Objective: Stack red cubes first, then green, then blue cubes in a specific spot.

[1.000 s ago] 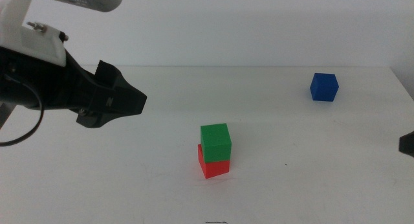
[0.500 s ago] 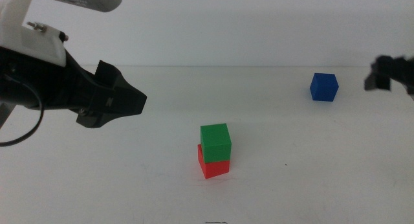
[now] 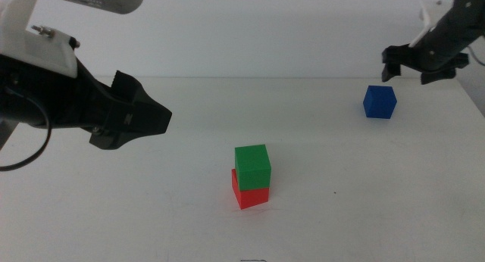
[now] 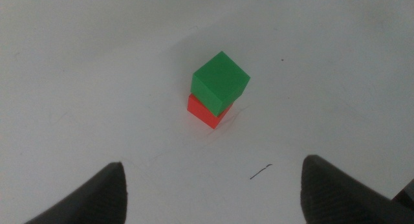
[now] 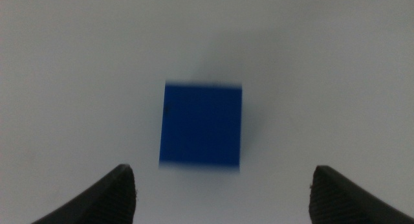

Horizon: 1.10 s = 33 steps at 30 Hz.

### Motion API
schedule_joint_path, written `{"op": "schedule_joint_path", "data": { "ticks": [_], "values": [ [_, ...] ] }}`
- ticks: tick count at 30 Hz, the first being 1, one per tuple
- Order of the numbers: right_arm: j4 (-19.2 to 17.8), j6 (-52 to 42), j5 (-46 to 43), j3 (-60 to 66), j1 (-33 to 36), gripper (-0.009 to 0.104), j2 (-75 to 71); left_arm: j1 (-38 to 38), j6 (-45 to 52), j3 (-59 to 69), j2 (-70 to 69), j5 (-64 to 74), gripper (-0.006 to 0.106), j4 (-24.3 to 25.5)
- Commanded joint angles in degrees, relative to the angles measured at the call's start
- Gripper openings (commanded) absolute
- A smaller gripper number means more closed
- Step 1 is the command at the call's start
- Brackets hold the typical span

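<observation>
The green cube is crooked but sits well over the red cube (image 3: 252, 190). The stack (image 3: 251, 177) should therefore stay upright when I bring the blue cube down onto it.
The green cube (image 3: 252, 165) sits on the red cube (image 3: 249, 194) near the middle of the white table, slightly askew; the left wrist view shows the same green cube (image 4: 220, 82) on the red cube (image 4: 206, 112). The blue cube (image 3: 379, 101) stands alone at the far right. My right gripper (image 3: 413, 65) hovers just above and behind it, open, and in the right wrist view the blue cube (image 5: 202, 125) lies ahead between the spread jaws of the right gripper (image 5: 220, 191). My left gripper (image 3: 155, 118) hangs open, left of the stack, apart from it, as the left gripper (image 4: 213, 191) view confirms.
The far edge of the table (image 3: 303, 78) meets a pale wall. A small dark mark (image 4: 261, 171) lies on the tabletop close to the stack.
The right arm has come in from the right edge and swung left and toward the back, arriving over the blue cube. The left arm and the stack have not moved.
</observation>
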Motion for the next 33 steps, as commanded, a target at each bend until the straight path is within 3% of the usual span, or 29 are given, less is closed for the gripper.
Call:
{"op": "schedule_joint_path", "data": {
  "ticks": [1,14,16,18,20,22,23,28,33],
  "values": [
    [-1.2,-0.8,-1.6,-6.3,0.2,0.078,0.1,-0.1,-0.2,-1.6,-1.0,-2.8,0.09,-1.2],
    [-2.9,-0.2,-2.0,-15.9,1.4,0.075,11.7,-0.1,-0.2,-1.6,-1.0,-2.8,0.09,-1.2],
    [-2.9,0.9,-1.7,-15.9,1.4,0.068,12.0,-0.1,-0.2,-1.6,-1.0,-2.8,0.09,-1.2],
    [-2.9,1.5,-1.4,-15.9,1.4,0.055,12.0,-0.1,-0.2,-1.6,-1.0,-2.8,0.09,-1.2],
    [-2.9,1.5,-0.3,-15.9,1.4,0.034,11.7,-0.1,-0.2,-1.6,-1.0,-2.8,0.09,-1.2],
    [-2.6,0.3,2.8,-16.0,1.4,0.005,10.3,-0.1,-0.2,-1.6,-1.0,-2.8,0.09,-1.2],
    [-2.3,-0.4,4.2,-15.9,1.4,-0.002,9.5,-0.1,-0.2,-1.6,-1.0,-2.9,0.09,-1.2],
    [-2.4,-2.0,7.1,-5.3,2.3,-0.001,-0.4,-0.1,-0.2,-1.6,-1.0,-2.8,0.09,-1.2],
    [-3.5,2.9,-1.1,16.6,9.2,-0.001,-20.1,-0.1,-0.2,-1.6,-1.0,-2.8,0.09,-1.2]
  ]
}}
